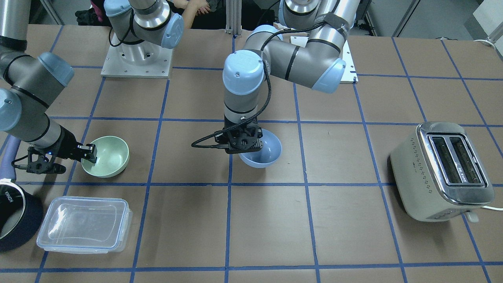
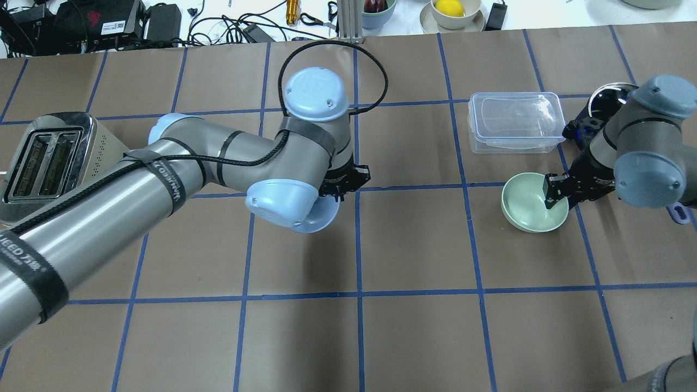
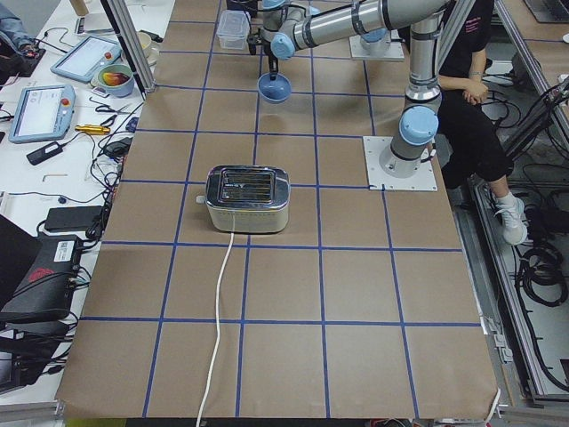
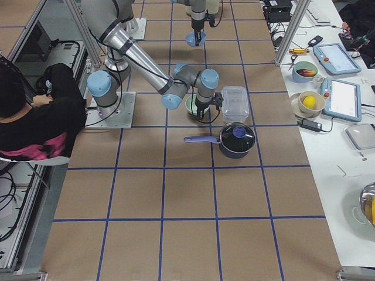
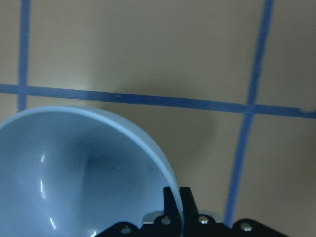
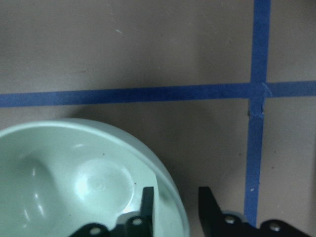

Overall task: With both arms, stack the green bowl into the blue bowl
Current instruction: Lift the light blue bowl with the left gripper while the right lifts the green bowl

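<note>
I expect the green bowl [image 1: 111, 157] to sit almost all the way inside the blue bowl when I lower it, because it widens out and matches the blue bowl's size [image 1: 267, 150].
The blue bowl [image 1: 269, 151] is near the table's middle, tilted, and seems slightly off the paper. My left gripper [image 5: 174, 202] is shut on its rim, one finger inside and one outside. The bowl also shows in the left wrist view [image 5: 74, 177] and the overhead view [image 2: 321, 219], partly under the arm's elbow. The green bowl [image 1: 110, 155] rests on the table on my right side. My right gripper [image 6: 177, 205] is open, its fingers [image 6: 148, 202] straddling the bowl's rim [image 6: 168, 187] with a gap; it also shows in the overhead view [image 2: 551, 196].
A clear lidded container [image 1: 84, 224] and a dark pot [image 1: 15, 216] stand close beside the green bowl. A cream toaster [image 1: 440, 173] stands far off on my left side. Blue tape lines grid the brown table cover [image 1: 267, 228].
</note>
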Robot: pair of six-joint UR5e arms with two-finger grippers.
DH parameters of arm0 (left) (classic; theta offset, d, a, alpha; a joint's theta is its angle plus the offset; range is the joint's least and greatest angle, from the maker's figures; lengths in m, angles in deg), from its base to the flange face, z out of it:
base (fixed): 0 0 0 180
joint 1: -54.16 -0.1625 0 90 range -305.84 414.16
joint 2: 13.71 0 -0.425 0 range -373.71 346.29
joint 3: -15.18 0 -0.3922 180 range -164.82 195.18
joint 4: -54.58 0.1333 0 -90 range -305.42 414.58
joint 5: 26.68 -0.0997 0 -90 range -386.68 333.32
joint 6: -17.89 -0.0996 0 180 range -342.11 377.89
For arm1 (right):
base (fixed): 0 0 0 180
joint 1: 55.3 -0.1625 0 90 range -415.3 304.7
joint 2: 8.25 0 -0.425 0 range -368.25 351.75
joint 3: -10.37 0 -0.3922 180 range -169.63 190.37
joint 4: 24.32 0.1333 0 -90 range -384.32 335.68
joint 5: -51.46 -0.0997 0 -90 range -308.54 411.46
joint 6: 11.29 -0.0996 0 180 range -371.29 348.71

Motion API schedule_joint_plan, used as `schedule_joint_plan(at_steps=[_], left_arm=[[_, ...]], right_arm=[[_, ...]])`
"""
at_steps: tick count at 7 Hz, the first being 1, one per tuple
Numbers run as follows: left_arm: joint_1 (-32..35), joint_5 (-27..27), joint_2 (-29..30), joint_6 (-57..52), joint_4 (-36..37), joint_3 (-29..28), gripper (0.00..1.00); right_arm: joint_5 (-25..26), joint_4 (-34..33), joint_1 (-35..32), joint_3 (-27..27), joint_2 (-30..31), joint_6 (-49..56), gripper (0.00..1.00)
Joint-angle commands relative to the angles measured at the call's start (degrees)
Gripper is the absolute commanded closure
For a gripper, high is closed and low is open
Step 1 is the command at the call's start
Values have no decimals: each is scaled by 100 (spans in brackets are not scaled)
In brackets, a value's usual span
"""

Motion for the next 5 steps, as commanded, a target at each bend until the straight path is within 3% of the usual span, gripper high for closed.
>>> schedule_joint_plan(at_steps=[1, 3, 4, 5], left_arm=[[379, -51, 422, 432, 17, -154, 100], [380, -51, 608, 397, 139, -485, 100], [380, -51, 774, 510, 140, -679, 87], [380, -34, 810, 520, 140, -716, 53]], right_arm=[[142, 79, 7, 71, 78, 13, 100], [56, 865, -11, 560, 436, 22, 100], [20, 1462, -28, 1007, 482, 22, 100], [-6, 1860, -89, 1386, 474, 13, 100]])
